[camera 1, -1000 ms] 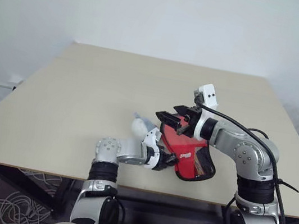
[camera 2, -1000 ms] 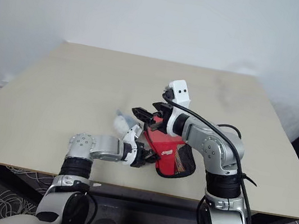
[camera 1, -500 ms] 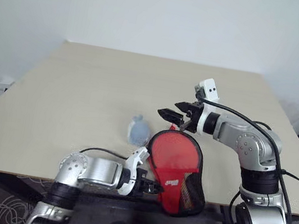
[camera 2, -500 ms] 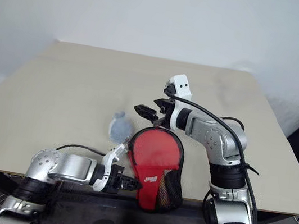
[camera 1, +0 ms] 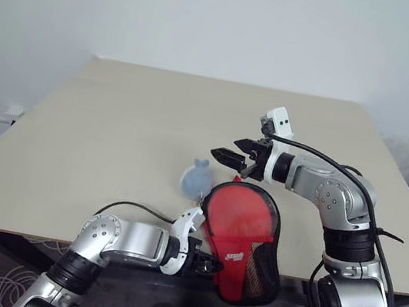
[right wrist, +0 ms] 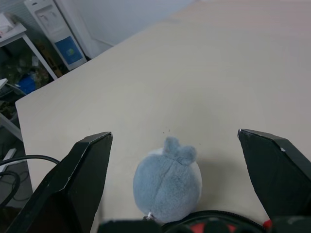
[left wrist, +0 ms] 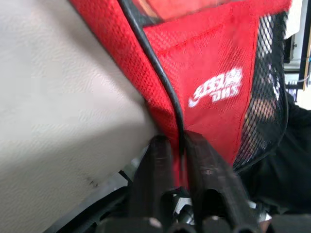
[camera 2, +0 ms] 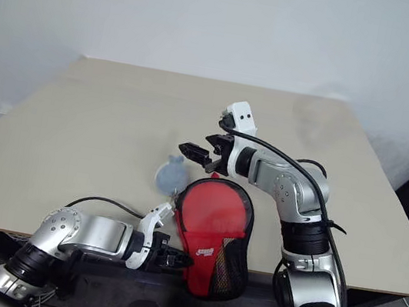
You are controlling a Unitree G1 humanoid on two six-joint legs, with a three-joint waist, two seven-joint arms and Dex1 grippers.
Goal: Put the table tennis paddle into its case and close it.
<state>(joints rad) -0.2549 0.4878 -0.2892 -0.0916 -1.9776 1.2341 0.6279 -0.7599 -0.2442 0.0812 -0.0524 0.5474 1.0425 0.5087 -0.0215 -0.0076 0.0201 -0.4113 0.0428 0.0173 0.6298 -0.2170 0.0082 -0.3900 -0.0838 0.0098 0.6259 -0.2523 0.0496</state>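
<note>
Next, my left gripper pushes the round red part (camera 1: 245, 214) down before my right gripper takes the plush wad, because my left gripper is holding the case's trim (left wrist: 178, 121) near its overhanging end.
The case (camera 1: 242, 233) lies red side up, with its white logo (left wrist: 216, 92) and mesh patch (camera 1: 260, 267), on the table (camera 1: 116, 124). Its lower end hangs over the front edge. My left gripper (camera 1: 210, 264) reaches in from the left at that edge. Its fingers (left wrist: 158, 160) stand close together on the case's black trim. My right gripper (camera 1: 230, 151) hovers open just beyond the case's round far end, apart from it. The table tennis paddle is in the case, its red face showing through the clear window.
A pale bluish-grey plush wad (camera 1: 196, 179) sits on the table just left of the case's far end, between my right fingers (right wrist: 87, 170) in the right wrist view. The tabletop stretches bare to the left and back.
A second ago the case lay farther back on the table. It now lies flat, drawn nearer the front edge by my left gripper. My right gripper has stayed open.
</note>
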